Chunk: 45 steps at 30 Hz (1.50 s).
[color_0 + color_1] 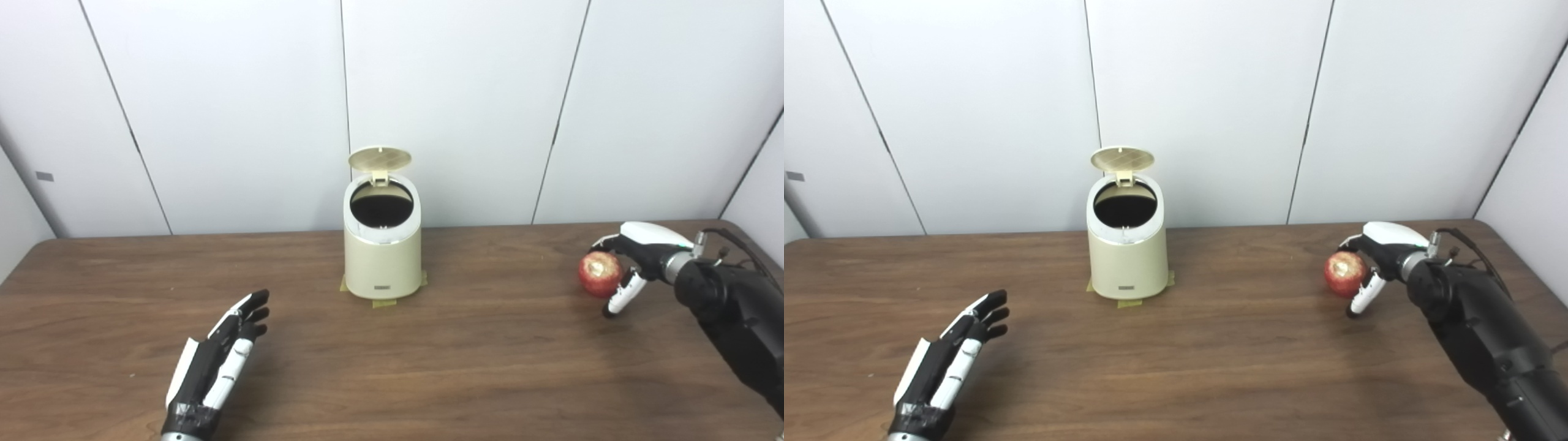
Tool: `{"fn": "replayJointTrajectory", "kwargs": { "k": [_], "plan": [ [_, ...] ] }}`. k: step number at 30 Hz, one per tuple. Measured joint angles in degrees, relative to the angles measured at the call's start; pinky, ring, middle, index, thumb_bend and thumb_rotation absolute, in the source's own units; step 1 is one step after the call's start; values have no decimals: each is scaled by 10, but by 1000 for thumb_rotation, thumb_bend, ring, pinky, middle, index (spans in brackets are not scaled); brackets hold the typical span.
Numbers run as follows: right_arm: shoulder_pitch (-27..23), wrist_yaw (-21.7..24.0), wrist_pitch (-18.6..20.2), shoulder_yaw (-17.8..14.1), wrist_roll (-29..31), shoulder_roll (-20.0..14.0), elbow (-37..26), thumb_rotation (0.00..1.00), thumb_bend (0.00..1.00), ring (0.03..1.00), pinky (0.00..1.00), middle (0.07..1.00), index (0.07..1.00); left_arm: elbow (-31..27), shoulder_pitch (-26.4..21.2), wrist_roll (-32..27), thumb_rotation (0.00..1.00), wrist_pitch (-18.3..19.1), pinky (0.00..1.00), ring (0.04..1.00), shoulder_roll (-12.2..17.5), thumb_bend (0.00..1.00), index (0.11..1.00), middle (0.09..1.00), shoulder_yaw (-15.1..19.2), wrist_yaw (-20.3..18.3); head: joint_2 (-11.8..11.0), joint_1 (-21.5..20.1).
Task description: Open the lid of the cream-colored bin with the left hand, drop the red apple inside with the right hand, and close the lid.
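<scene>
I expect the red apple [600,274] to fall through and be hidden inside when I let it drop, because the bin's dark opening [381,207] is wider than the apple.
The cream-colored bin [382,260] stands at the table's middle back, taped down at its base. Its round lid [380,159] is flipped up behind the dark opening [381,204]. A red apple [601,274] rests on the table at the right. My right hand [634,257] is beside it, fingers spread around the apple's right side and top, not closed on it. Near the front left, my left hand [223,355] is held on edge above the table, fingers straight and apart, holding nothing, well away from the bin.
The wooden table [478,355] runs across the whole view, with rounded back corners. White wall panels [245,110] close off the back just behind the bin. My dark right forearm [729,312] comes in over the table's right edge.
</scene>
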Motion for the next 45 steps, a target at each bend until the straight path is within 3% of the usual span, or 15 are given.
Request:
{"fn": "replayJointTrajectory", "kwargs": {
  "k": [5,26,31,32,33,34,35,38,40,42,44,45],
  "plan": [
    [0,0,-2,-1,17,1,1,71,852,860,710,903,811,1,-1,1,766,0,834,893,0,511,875,918,-1,0,2,-1],
    [1,5,-16,6,24,1,-6,50,845,833,693,889,787,1,-3,6,755,0,827,893,-1,514,876,922,-2,4,3,1],
    [1,0,-10,18,-1,1,-7,1,779,715,595,783,722,1,-3,6,754,0,818,892,-1,511,875,920,-2,4,4,1],
    [0,-2,-4,25,-16,1,-6,8,765,672,565,732,688,1,-3,7,762,0,815,891,-1,514,875,919,-2,4,5,1],
    [-3,-7,7,34,-36,1,-5,4,651,613,506,594,593,1,-3,7,765,0,812,890,-1,515,874,918,-2,4,5,2],
    [-7,-13,13,42,-51,2,-2,1,593,582,475,523,545,1,-3,7,767,0,811,889,-1,515,874,918,-3,4,5,2],
    [-12,-26,21,49,-67,6,8,0,556,477,376,470,514,1,-3,7,764,0,816,889,-1,514,871,920,-3,3,4,1],
    [-24,-65,28,54,-93,20,38,0,528,529,508,526,479,1,-4,6,759,0,818,886,-1,507,871,922,-4,3,4,0],
    [-26,-82,28,53,-98,24,46,0,530,485,426,486,484,1,-4,6,765,0,810,884,-1,518,872,920,-5,3,4,-1],
    [-23,-90,29,47,-97,25,46,0,527,528,446,516,482,1,-4,6,769,0,811,890,-1,525,876,922,-5,3,2,-1],
    [-20,-92,33,41,-96,27,45,0,527,613,554,516,479,1,-4,5,761,0,810,888,-1,514,879,923,-5,3,2,-3],
    [-18,-92,37,39,-96,27,42,75,523,686,661,619,483,1,-4,4,760,0,809,888,-1,514,880,923,-5,3,2,-3]
  ]
}}
